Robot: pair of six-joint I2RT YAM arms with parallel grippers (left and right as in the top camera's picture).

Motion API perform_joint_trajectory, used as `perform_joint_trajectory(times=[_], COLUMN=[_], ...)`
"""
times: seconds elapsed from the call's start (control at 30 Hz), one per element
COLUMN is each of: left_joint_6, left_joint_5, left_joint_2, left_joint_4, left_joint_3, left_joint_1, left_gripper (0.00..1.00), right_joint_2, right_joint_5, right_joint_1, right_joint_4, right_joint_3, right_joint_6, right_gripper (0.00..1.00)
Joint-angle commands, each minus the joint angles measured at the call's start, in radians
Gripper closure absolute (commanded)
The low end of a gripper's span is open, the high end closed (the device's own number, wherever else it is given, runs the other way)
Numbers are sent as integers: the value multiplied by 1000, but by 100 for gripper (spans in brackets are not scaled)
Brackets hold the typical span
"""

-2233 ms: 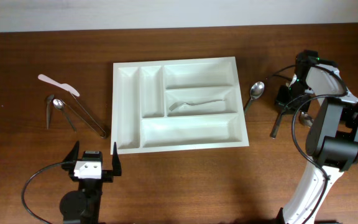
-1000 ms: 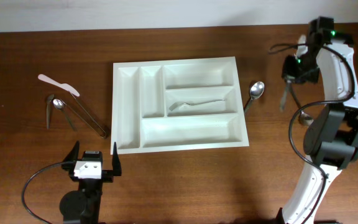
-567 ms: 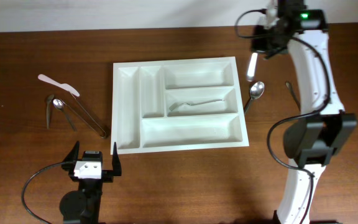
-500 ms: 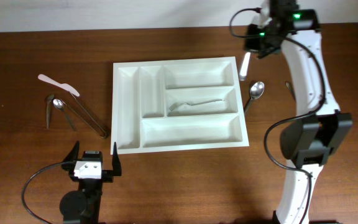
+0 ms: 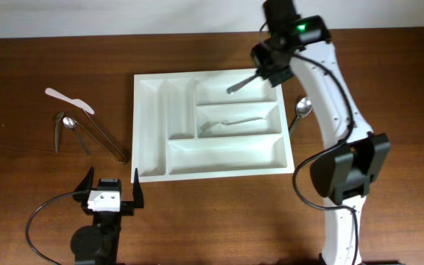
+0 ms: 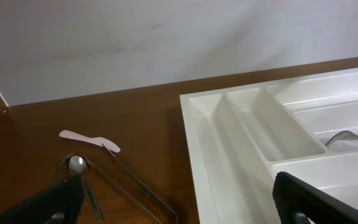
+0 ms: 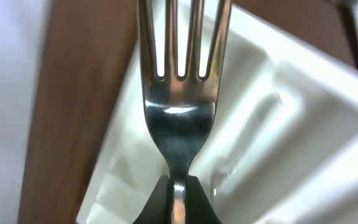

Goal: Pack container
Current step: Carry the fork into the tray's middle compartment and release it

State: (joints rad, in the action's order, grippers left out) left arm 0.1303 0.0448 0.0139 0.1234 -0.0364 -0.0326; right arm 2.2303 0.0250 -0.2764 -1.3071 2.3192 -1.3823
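My right gripper is carrying the metal fork to the container's middle long section (image 5: 234,130), which has open room (image 5: 250,129) along its front side. It should keep going until the fork lies lengthwise there, and then let go.
The container (image 5: 135,125) is a white compartment tray in the middle of the table, also seen in the left wrist view (image 6: 194,115) and the right wrist view (image 7: 291,93). One fork (image 5: 230,123) lies in its middle long compartment. My right gripper (image 5: 266,73) hangs over the tray's back right corner, shut on the handle of a second metal fork (image 5: 241,84), whose handle end points over the top long compartment. In the right wrist view this fork (image 7: 179,118) sticks out from the shut gripper (image 7: 176,202). My left gripper (image 5: 112,193) stands open near the front edge, holding nothing (image 6: 179,211).
A metal spoon (image 5: 302,108) lies just right of the tray. To the tray's left lie a white plastic knife (image 5: 68,100), a small spoon (image 5: 68,125) and metal tongs (image 5: 103,138); the left wrist view shows the knife (image 6: 89,140), spoon (image 6: 76,165) and tongs (image 6: 142,194).
My right arm has lifted the fork from the right side of the table and swung left with it, to over the tray's top compartment. The left arm has not moved.
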Motion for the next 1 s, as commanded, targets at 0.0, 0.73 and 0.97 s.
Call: perform_joint_trajectory(times=[0.0,0.73,0.97], left_joint_6=[-13,-13,-13], left_joint_5=[-7,-7,-7], left_joint_2=[-8,-8,-8], left_joint_4=[0,0,0], left_joint_3=[6,6,6], left_joint_1=[5,5,5], left_gripper=[1,1,1], right_joint_2=[-5,2,2], right_joint_5=[-89,-93,-94], right_joint_1=[-60,-147,-131], right_joint_4=[-46,21,124], right_joint_3=[10,-313,-312], right_joint_6=[-293,-428,-225], right_gripper=[96,69,44])
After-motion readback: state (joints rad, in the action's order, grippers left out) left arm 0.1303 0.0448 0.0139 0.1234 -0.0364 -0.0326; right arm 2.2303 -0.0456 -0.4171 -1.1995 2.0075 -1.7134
